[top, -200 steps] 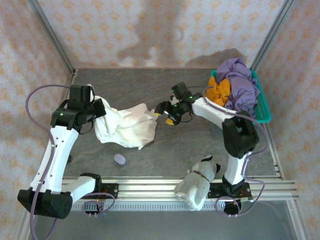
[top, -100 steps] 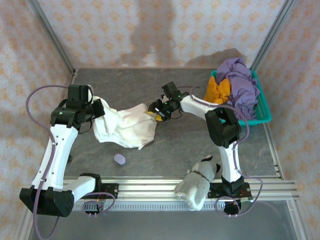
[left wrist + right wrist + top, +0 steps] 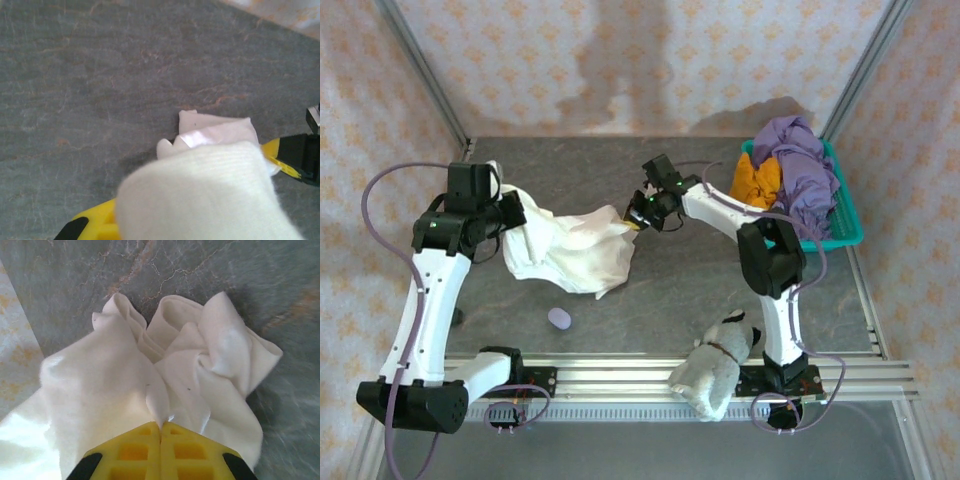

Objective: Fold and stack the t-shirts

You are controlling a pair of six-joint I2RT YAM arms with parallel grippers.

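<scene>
Bunched folds of the cream-white t-shirt (image 3: 195, 352) lie at my right gripper, so next I stretch it toward the basket before my left gripper lowers and regrasps the t-shirt's end (image 3: 523, 240).
The cream-white t-shirt (image 3: 570, 250) lies bunched on the grey table, stretched between both grippers. My left gripper (image 3: 515, 214) is shut on its left end; in the left wrist view the cloth (image 3: 210, 190) drapes over the yellow fingers (image 3: 95, 225) and hides the tips. My right gripper (image 3: 635, 215) is shut on the shirt's right edge. In the right wrist view the yellow fingers (image 3: 150, 440) meet, pinching a fold of the shirt (image 3: 150, 370). A purple t-shirt (image 3: 803, 170) and an orange t-shirt (image 3: 757, 180) are piled in the teal basket (image 3: 845, 228) at the right.
A grey-white plush toy (image 3: 715, 365) lies at the near edge by the right arm's base. A small lilac object (image 3: 560, 318) sits on the table in front of the shirt. Patterned walls close in the back and sides.
My right gripper moved left to the shirt's right edge and shut on a fold. The left gripper shifted slightly up and left, still holding the shirt.
</scene>
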